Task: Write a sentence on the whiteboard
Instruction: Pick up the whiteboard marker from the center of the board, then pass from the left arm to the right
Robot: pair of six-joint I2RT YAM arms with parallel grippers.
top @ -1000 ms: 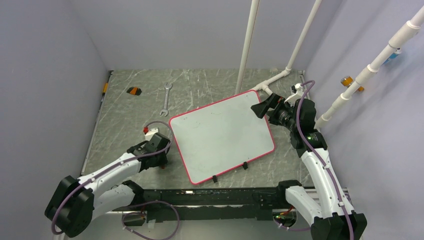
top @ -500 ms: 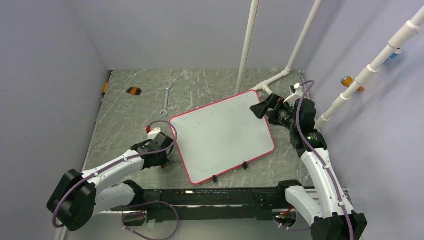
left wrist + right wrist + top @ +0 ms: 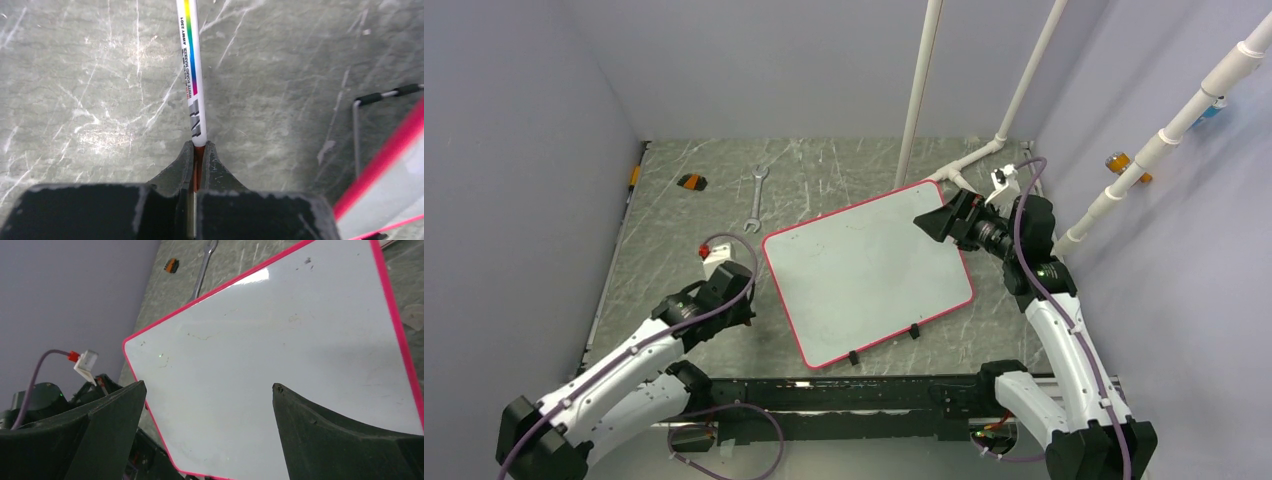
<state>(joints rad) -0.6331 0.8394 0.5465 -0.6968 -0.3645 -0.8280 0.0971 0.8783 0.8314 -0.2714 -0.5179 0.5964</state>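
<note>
The robot's left gripper is on the white marker's brown end [image 3: 199,149], so its open right gripper should keep going toward the marker's free body [image 3: 192,65] and close on it.
The whiteboard [image 3: 864,270] sits tilted on a wire stand on the table, white with a thin red-pink frame. No sentence shows on it, only faint smudges [image 3: 200,336]. My left gripper [image 3: 736,303] sits just left of the board's left edge and is shut on a white marker [image 3: 192,75] with a rainbow stripe. The marker's barrel sticks straight out past the fingertips [image 3: 199,148], over the bare table. The board's frame [image 3: 385,165] shows at the right of that view. My right gripper [image 3: 934,222] hovers open above the board's far right corner, nothing between its fingers [image 3: 209,385].
A steel wrench [image 3: 756,195] and a small orange-black block [image 3: 691,181] lie on the table's far left. White pipes [image 3: 919,90] rise behind the board. Two black clips [image 3: 852,356] sit on the board's near edge. A wire stand under the board holds it up.
The left gripper has shut on the marker and its arm has lifted. The right gripper has shifted slightly left over the board's corner.
</note>
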